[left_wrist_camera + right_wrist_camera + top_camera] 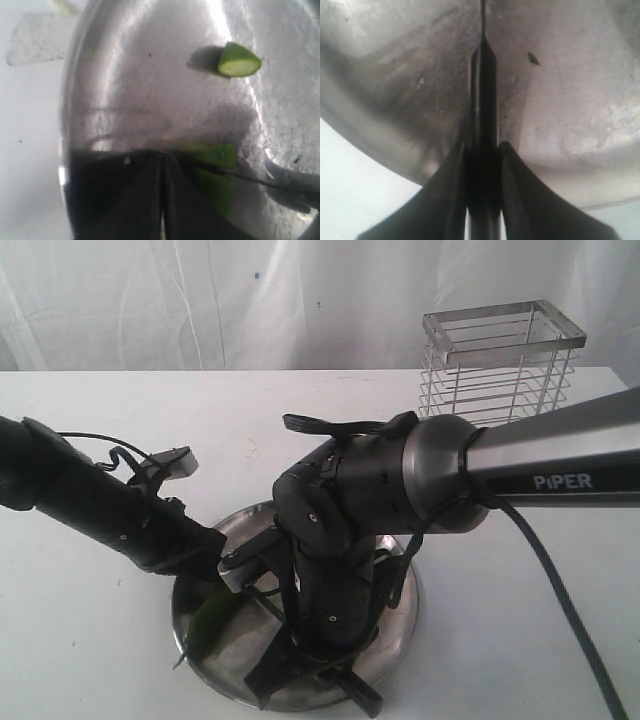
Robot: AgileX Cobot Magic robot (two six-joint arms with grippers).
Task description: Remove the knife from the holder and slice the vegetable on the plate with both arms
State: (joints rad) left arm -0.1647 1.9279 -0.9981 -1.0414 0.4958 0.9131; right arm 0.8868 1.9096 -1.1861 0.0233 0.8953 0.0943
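Observation:
The fingers of my left gripper are next to the vegetable, near the knife blade (215, 168), so I should lift them clear and come down on the vegetable's uncut length (207, 622).
Over the steel plate (398, 632), my right gripper (482, 147) is shut on the black knife (483, 100). Its handle sits between the fingers and the blade runs edge-on above the plate (580, 100). In the exterior view the right gripper (315, 675) points down at the plate's near side. The left gripper (162, 156) is shut, its tips down on the plate (150, 75) right beside the green vegetable (216, 172). The thin knife blade (250, 175) crosses the vegetable. A cut-off piece (239, 61) lies apart. From outside, the vegetable (213, 622) shows below the left gripper (215, 558).
The wire holder (500, 358) stands at the back right of the white table (90, 640), with nothing visible in it. The grey PiPER forearm (560, 465) and its cable (560, 600) cross the right side. A green fleck (534, 58) lies on the plate.

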